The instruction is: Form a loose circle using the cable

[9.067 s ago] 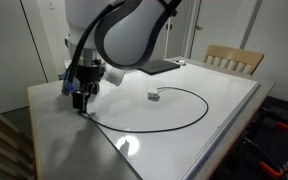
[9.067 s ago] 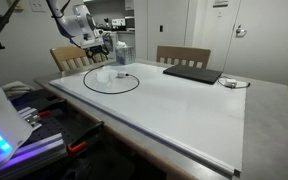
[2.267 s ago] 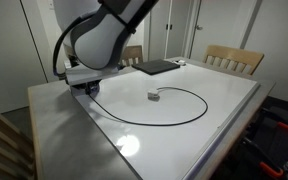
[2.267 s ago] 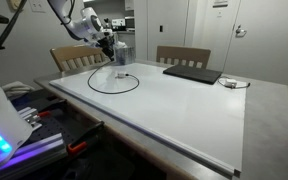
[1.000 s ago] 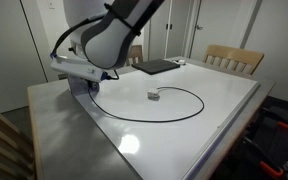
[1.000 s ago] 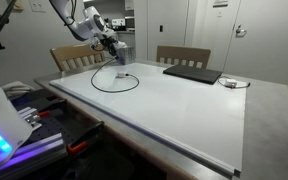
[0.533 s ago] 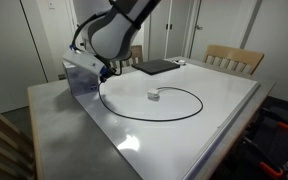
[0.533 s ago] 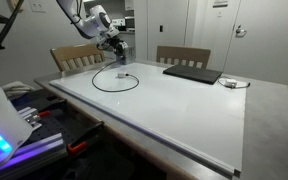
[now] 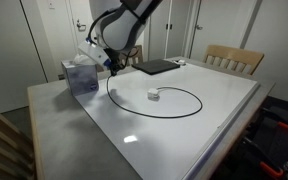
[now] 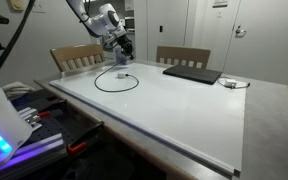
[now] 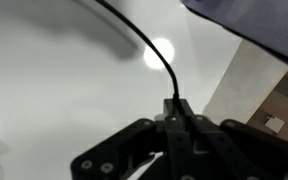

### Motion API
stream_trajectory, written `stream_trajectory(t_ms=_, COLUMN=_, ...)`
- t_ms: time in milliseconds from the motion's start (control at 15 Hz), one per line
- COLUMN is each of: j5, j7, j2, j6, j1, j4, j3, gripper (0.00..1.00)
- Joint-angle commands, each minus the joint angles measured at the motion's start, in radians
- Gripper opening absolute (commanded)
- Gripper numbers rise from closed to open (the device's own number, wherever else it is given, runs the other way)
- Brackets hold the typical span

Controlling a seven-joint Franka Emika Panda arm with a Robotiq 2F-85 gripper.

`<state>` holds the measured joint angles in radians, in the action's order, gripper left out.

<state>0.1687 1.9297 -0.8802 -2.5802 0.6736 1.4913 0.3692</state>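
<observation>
My gripper holds the cable's end (image 9: 109, 81) by the bluish box, which leaves the circle open, so next I move that end toward the laptop (image 9: 157, 67) to close the circle.
The cable (image 9: 203, 101) is a thin black cord lying in a loose loop on the white table (image 9: 214, 135), with its whitish connector (image 9: 153, 96) inside the loop. In both exterior views my gripper (image 9: 111, 66) hangs above the loop's edge, beside a bluish box. It is shut on the cable's dark end, and the cord drops from it to the table. The same loop (image 10: 116, 92) lies below the gripper (image 10: 122, 51). In the wrist view the cable (image 11: 156, 50) runs straight out from between my shut fingertips (image 11: 177, 108).
A bluish box (image 9: 81, 75) stands just beside the gripper near the table's corner. A flat dark laptop (image 9: 159, 67) (image 10: 192, 74) lies at the back. Wooden chairs (image 9: 234, 58) (image 10: 179, 55) stand along the table's edges.
The arm has swung away from the table corner toward the laptop side, carrying the held cable end past the bluish box. The loop has drawn in on that side.
</observation>
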Motion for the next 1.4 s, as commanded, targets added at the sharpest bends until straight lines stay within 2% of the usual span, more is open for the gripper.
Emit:
stream_trajectory(t_ms=0, j5=0.044, j7=0.035, j2=0.009, j6=0.006, j1=-0.035, j4=-0.005, j3=-0.034, gripper=0.06)
stream_trajectory(t_ms=333, j5=0.044, j7=0.043, j2=0.015, j6=0.006, j1=-0.042, j4=-0.004, j3=-0.039, gripper=0.06)
stream_trajectory(t_ms=400, j5=0.044, j7=0.043, j2=0.015, j6=0.006, j1=-0.042, j4=-0.004, j3=-0.04, gripper=0.02)
stream_trajectory(t_ms=467, j5=0.041, j7=0.034, j2=0.017, j6=0.028, j1=-0.052, j4=-0.009, j3=-0.05, gripper=0.02)
stream_trajectory(t_ms=533, j5=0.034, j7=0.009, j2=0.026, j6=0.047, j1=-0.072, j4=-0.006, j3=-0.077, gripper=0.02)
stream_trajectory(t_ms=667, j5=-0.001, j7=-0.146, j2=0.054, j6=0.065, j1=-0.159, j4=0.01, j3=-0.195, gripper=0.02)
stream_trajectory(t_ms=933, j5=0.004, j7=-0.368, j2=0.059, j6=0.149, j1=-0.252, j4=0.002, j3=-0.306, gripper=0.02)
stream_trajectory(t_ms=1000, j5=0.001, j7=-0.406, j2=0.062, j6=0.189, j1=-0.264, j4=-0.006, j3=-0.315, gripper=0.02)
stream_trajectory(t_ms=1133, j5=0.016, j7=-0.402, j2=0.055, j6=0.226, j1=-0.259, j4=-0.029, j3=-0.289, gripper=0.02)
stream_trajectory(t_ms=1333, j5=0.042, j7=-0.286, j2=0.041, j6=0.26, j1=-0.234, j4=-0.068, j3=-0.221, gripper=0.02)
